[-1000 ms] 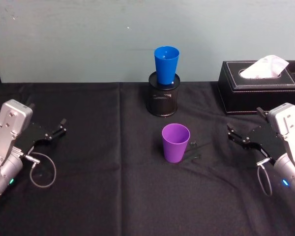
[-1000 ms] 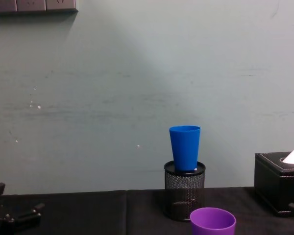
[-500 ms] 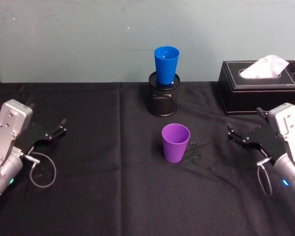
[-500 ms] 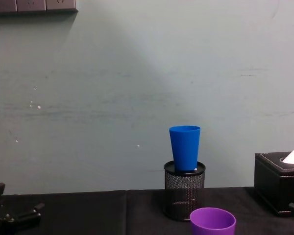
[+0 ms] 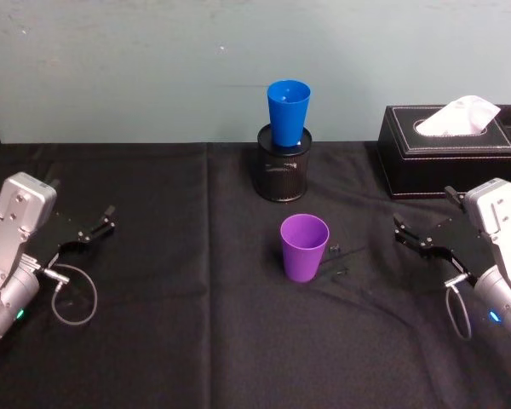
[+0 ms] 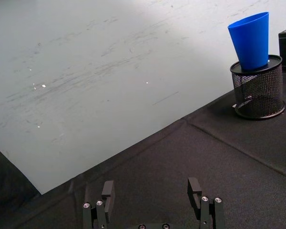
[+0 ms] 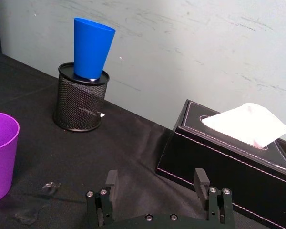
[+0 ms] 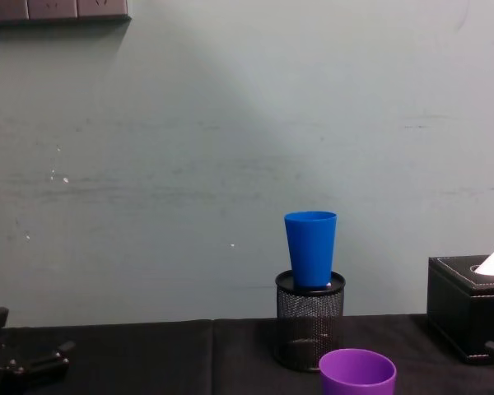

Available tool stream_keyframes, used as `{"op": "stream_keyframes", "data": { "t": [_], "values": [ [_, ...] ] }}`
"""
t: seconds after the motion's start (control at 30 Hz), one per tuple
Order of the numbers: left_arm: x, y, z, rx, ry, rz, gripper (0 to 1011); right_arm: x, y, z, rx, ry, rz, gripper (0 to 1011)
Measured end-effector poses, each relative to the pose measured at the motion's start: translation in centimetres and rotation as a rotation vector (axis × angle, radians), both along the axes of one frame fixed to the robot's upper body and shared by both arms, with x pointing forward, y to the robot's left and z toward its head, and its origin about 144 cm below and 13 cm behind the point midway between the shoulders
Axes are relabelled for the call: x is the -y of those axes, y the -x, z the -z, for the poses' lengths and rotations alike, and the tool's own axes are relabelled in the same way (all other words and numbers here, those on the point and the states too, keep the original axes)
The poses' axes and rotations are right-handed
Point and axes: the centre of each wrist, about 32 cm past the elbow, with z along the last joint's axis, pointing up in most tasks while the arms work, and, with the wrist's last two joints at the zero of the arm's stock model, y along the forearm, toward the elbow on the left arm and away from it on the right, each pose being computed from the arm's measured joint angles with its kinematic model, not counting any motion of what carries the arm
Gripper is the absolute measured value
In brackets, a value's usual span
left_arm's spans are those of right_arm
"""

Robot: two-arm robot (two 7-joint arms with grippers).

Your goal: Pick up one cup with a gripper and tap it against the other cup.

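I expect the blue cup (image 8: pixel 310 247) to stay upright when I tap the purple cup against it, because the blue cup's base sits inside the pen holder's rim (image 8: pixel 312 285).
The purple cup (image 5: pixel 304 247) stands upright on the black cloth in the middle of the table, also seen as the purple cup (image 7: pixel 0 152) and by its rim (image 8: pixel 356 370). The blue cup (image 5: pixel 288 111) sits upright on top of the black mesh pen holder (image 5: pixel 283 175) behind it; the same blue cup (image 6: pixel 250 40) (image 7: pixel 92 47) (image 8: pixel 310 247) appears in the other views. My right gripper (image 5: pixel 406 233) (image 7: pixel 156 180) rests open at the right, well apart from the purple cup. My left gripper (image 5: pixel 96 225) (image 6: pixel 151 191) rests open at the far left, holding nothing.
A black tissue box (image 5: pixel 451 149) (image 7: pixel 229 148) with a white tissue stands at the back right. Small dark scraps (image 5: pixel 336 260) lie just right of the purple cup. A pale wall (image 8: pixel 230 148) closes off the table's back.
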Motion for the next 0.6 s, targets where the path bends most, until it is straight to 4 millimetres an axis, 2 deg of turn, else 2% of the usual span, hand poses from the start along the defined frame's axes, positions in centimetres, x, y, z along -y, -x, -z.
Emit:
{"op": "stream_keyframes", "data": {
  "t": [0.6],
  "values": [
    [0.0,0.0,0.0,0.0,0.0,0.0,1000,0.01,-0.02,-0.11,0.007,-0.007,-0.001,1004]
  ]
}}
